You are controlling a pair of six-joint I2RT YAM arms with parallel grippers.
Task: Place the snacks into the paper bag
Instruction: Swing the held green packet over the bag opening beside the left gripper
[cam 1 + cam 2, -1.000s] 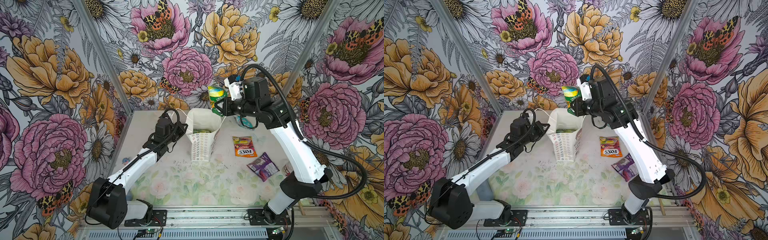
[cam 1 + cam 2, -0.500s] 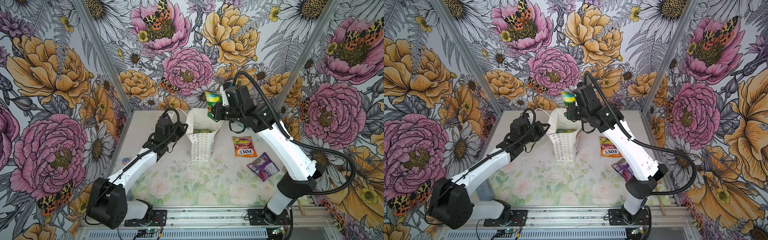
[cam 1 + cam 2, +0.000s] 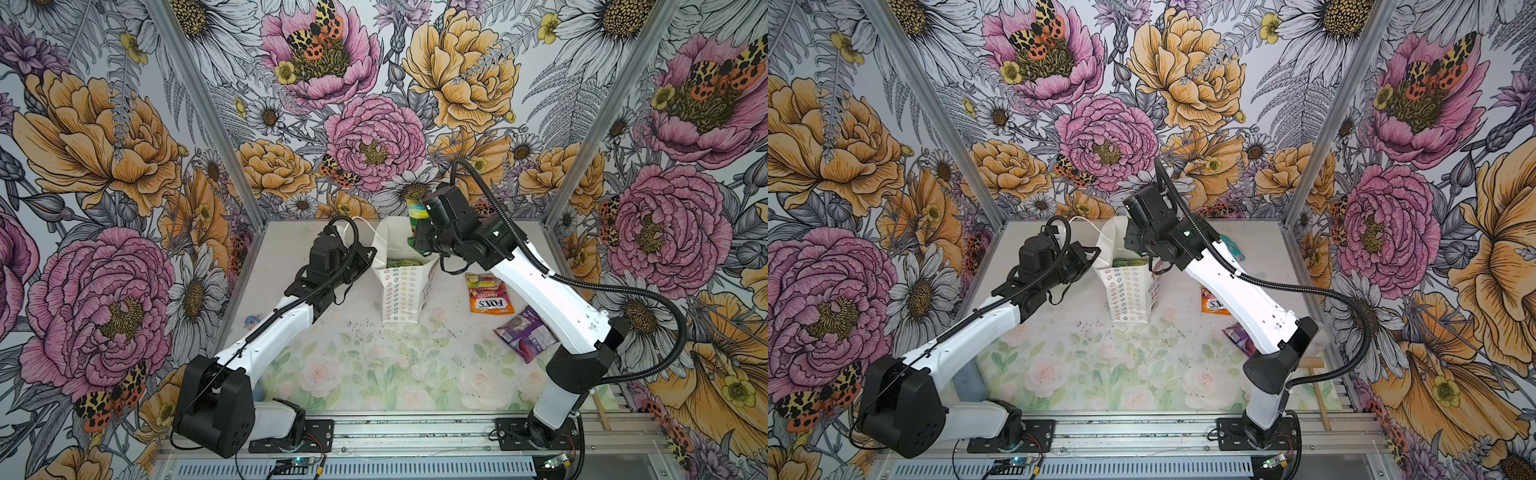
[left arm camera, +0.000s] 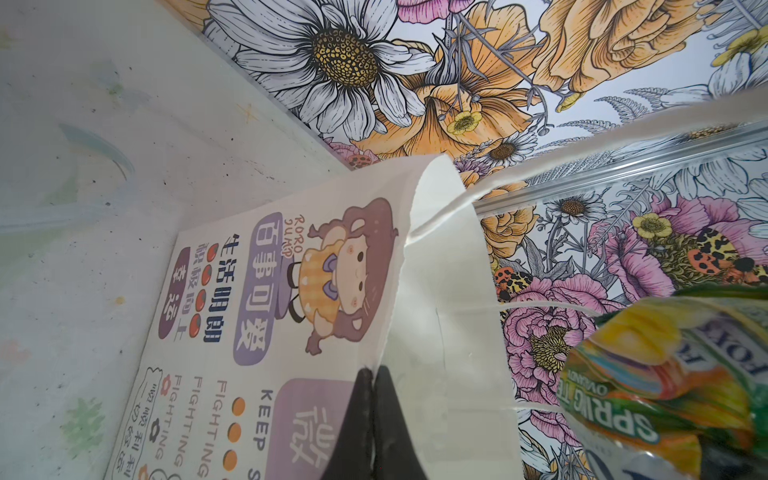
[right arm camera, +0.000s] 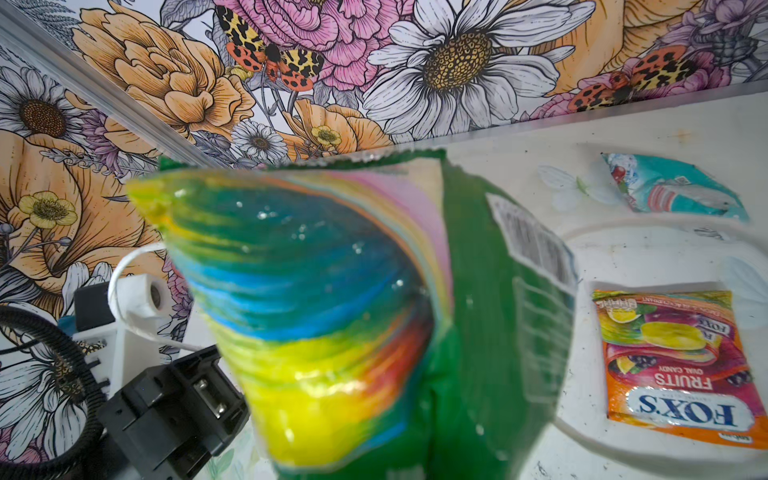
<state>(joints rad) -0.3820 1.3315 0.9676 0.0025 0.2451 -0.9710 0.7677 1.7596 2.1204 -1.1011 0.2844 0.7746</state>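
Note:
The paper bag's opening [image 3: 405, 254] is wide open beside the hanging green-yellow snack [image 3: 417, 209], so the robot's right gripper should keep moving over the opening and down until the snack is inside.
The white paper bag [image 3: 401, 293] [image 3: 1128, 296] stands upright mid-table with its mouth open, and a green packet [image 3: 402, 262] lies inside. My left gripper [image 3: 371, 254] [image 4: 372, 372] is shut on the bag's left rim. My right gripper [image 3: 420, 242] hangs over the mouth from the right, shut on a green-yellow snack [image 3: 417, 211] [image 5: 353, 311] that hides its jaws in the right wrist view. On the table to the right lie an orange FOX'S packet [image 3: 488, 294] [image 5: 673, 361], a purple packet [image 3: 525, 333] and a teal packet [image 3: 1231, 245] [image 5: 673, 191].
Flowered walls close in the table on three sides. A small wooden mallet [image 3: 1316, 380] lies at the front right edge beside my right arm's base. The bag's cord handle [image 3: 365, 224] loops behind my left wrist.
My right gripper has carried the green-yellow snack left and down, from beside the bag to just over its mouth. The left arm and the bag have not moved.

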